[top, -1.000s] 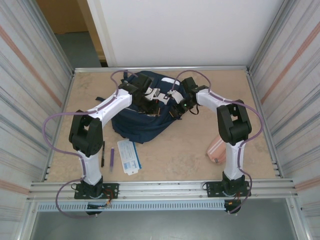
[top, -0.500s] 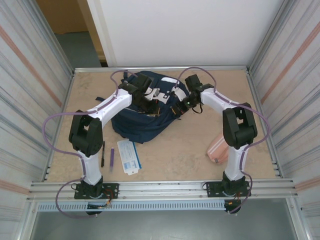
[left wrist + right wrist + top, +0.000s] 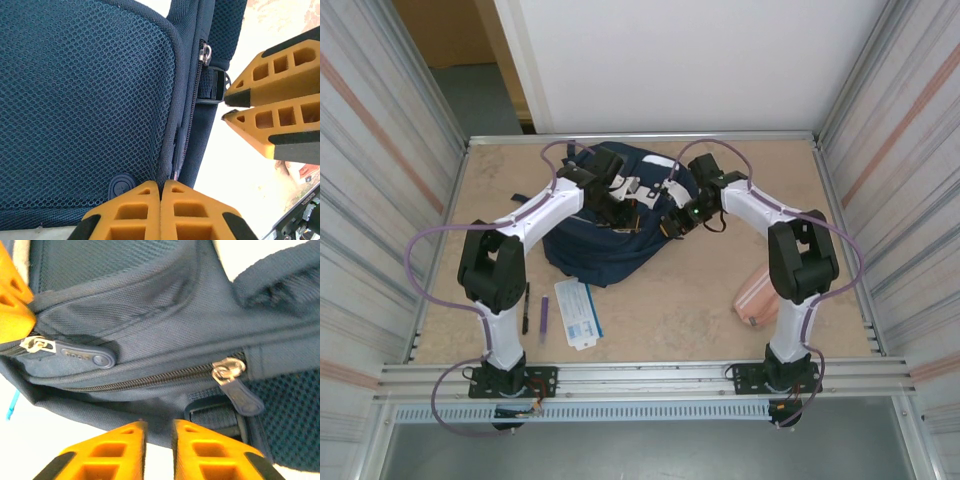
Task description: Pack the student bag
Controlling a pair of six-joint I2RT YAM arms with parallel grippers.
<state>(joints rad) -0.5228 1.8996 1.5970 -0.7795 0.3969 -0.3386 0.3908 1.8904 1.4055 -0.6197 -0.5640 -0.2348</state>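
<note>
Next, my right gripper opens its fingers, shifts over and pinches the metal slider's pull tab [image 3: 242, 397], since they stand at the fabric edge [image 3: 160, 434], off that tab.
The student bag [image 3: 605, 245], a navy backpack with white patches, lies at the middle back of the table. My left gripper [image 3: 620, 207] rests on its top; in the left wrist view the left gripper [image 3: 161, 186] is shut, its tips pinching the piped seam of the student bag [image 3: 90, 100] beside the zip. My right gripper [image 3: 675, 222] is at the bag's right side. In the right wrist view the right gripper [image 3: 160, 429] stands slightly open at the fabric edge of the student bag [image 3: 150, 305], just below a closed zip with a metal slider [image 3: 227, 371].
A pink pouch [image 3: 755, 295] lies by the right arm's base. A white and blue booklet [image 3: 578, 313], a black pen [image 3: 526, 307] and a purple pen [image 3: 544, 318] lie at the front left. Ribbed walls close in both sides.
The right arm's wrist rose and shifted a little to the right, staying at the bag's side. The left arm and the bag have stayed put.
</note>
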